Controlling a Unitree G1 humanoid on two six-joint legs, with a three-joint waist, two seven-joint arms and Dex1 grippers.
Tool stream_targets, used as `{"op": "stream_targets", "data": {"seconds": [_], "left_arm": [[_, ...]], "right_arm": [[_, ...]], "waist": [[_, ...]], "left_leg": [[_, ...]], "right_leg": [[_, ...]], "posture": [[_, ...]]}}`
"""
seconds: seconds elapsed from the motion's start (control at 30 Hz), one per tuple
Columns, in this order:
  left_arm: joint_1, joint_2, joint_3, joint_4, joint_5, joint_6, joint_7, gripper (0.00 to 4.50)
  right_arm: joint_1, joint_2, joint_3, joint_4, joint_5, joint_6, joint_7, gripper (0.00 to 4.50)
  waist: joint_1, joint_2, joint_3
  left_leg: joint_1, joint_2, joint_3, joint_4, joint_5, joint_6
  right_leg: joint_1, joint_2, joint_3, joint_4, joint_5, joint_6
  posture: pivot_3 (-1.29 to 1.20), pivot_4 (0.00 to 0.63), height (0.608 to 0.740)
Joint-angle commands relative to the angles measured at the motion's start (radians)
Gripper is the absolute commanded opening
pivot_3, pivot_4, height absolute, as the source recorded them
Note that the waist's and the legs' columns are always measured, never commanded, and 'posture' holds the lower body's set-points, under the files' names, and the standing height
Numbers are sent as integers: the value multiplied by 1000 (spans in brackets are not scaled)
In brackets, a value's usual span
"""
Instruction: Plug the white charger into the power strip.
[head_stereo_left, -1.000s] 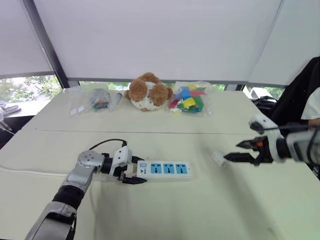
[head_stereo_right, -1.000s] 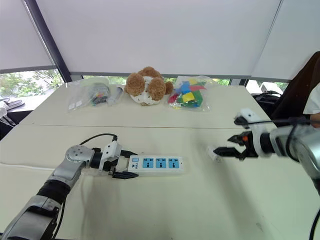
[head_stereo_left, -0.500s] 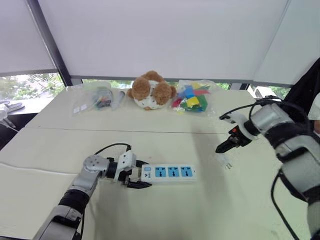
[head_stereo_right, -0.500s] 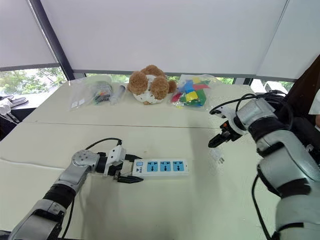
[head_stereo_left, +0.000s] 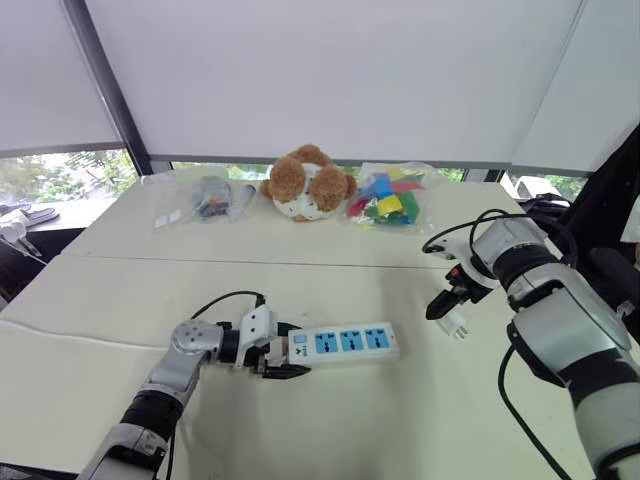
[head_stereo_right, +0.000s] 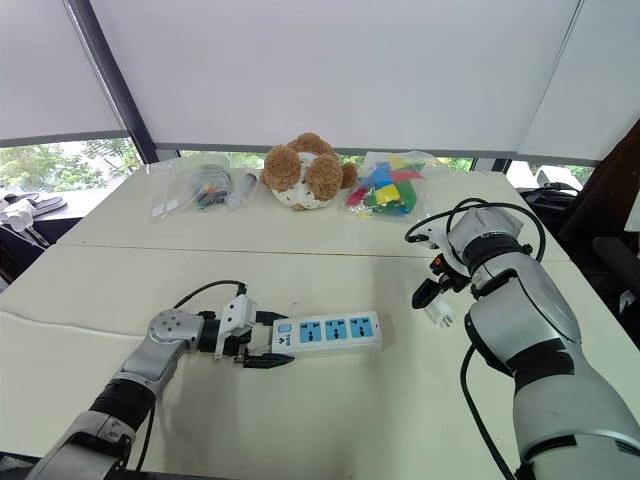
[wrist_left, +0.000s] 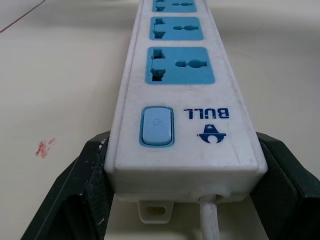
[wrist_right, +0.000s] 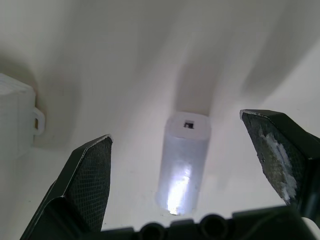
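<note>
The white charger's pins (head_stereo_left: 461, 333) are lying level while the sockets point up, so the robot's right gripper should pick up the charger and turn its pins to face down over the power strip's end socket (head_stereo_left: 377, 338).
The power strip (head_stereo_left: 345, 342) is a long white bar with three blue sockets lying on the pale table (head_stereo_left: 330, 430), its switch (wrist_left: 157, 126) at the left end. My left gripper (head_stereo_left: 283, 352) is shut on that switch end, one black finger (wrist_left: 82, 187) on each long side of the strip (wrist_left: 175, 100). The white charger (head_stereo_left: 457, 324) lies on the table to the right of the strip, apart from it. My right gripper (head_stereo_left: 436, 306) points down just over the charger and is open. In the right wrist view the charger (wrist_right: 184, 160) lies between the spread fingers (wrist_right: 87, 175), untouched.
A brown teddy bear (head_stereo_left: 308, 184), a bag of coloured blocks (head_stereo_left: 385, 197) and a clear bag of small items (head_stereo_left: 200, 197) sit along the table's far side. The strip's white cord (head_stereo_left: 222, 300) runs off to the left across the table. A dark chair (head_stereo_left: 615, 200) stands at the right.
My right gripper has swung from level to pointing down and come in over the charger. My left gripper has kept its hold on the strip. The camera has shifted.
</note>
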Motion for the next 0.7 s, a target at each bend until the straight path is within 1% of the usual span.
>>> {"op": "stream_targets", "data": {"seconds": [0.03, 0.17, 0.37, 0.47, 0.6, 0.7], "left_arm": [[26, -29, -46, -1, 36, 6, 21, 3034], [34, -33, -46, -13, 34, 9, 31, 3034], [49, -38, -45, -19, 35, 4, 52, 3034], [57, -42, -45, -28, 35, 5, 62, 3034], [59, -47, -42, -27, 38, 1, 78, 3034], [55, -51, -40, -13, 43, -8, 89, 3034]], "right_arm": [[-6, 9, -39, 16, -28, -12, -19, 4500], [4, 20, -57, 28, -56, -26, -30, 4500], [31, 43, -82, 52, -90, -42, -87, 4500], [44, 50, -88, 56, -108, -54, -100, 3659], [52, 57, -100, 61, -128, -55, -103, 1725], [49, 59, -110, 62, -140, -55, -93, 1725]], "waist": [[0, 0, 0], [0, 4, -2], [0, 6, -3], [0, 6, -4], [0, 6, -4], [0, 7, -5]], "left_leg": [[0, 0, 0, 0, 0, 0], [0, -1, 0, 0, 0, 0], [2, -1, -1, 0, 0, 0], [4, -1, -1, 1, 0, 0], [4, -1, -2, 1, 0, 0], [4, -2, -3, 2, 0, 0]], "right_leg": [[0, 0, 0, 0, 0, 0], [0, 0, 0, 0, 0, 0], [3, 0, 0, 0, 0, 0], [6, 0, 0, -1, 0, 0], [7, 0, 0, -1, 0, 0], [7, 0, 0, -1, 0, 0]], "posture": [[0, 150, 739], [0, 150, 739], [0, 150, 739], [0, 150, 739], [0, 150, 739], [0, 150, 739]]}}
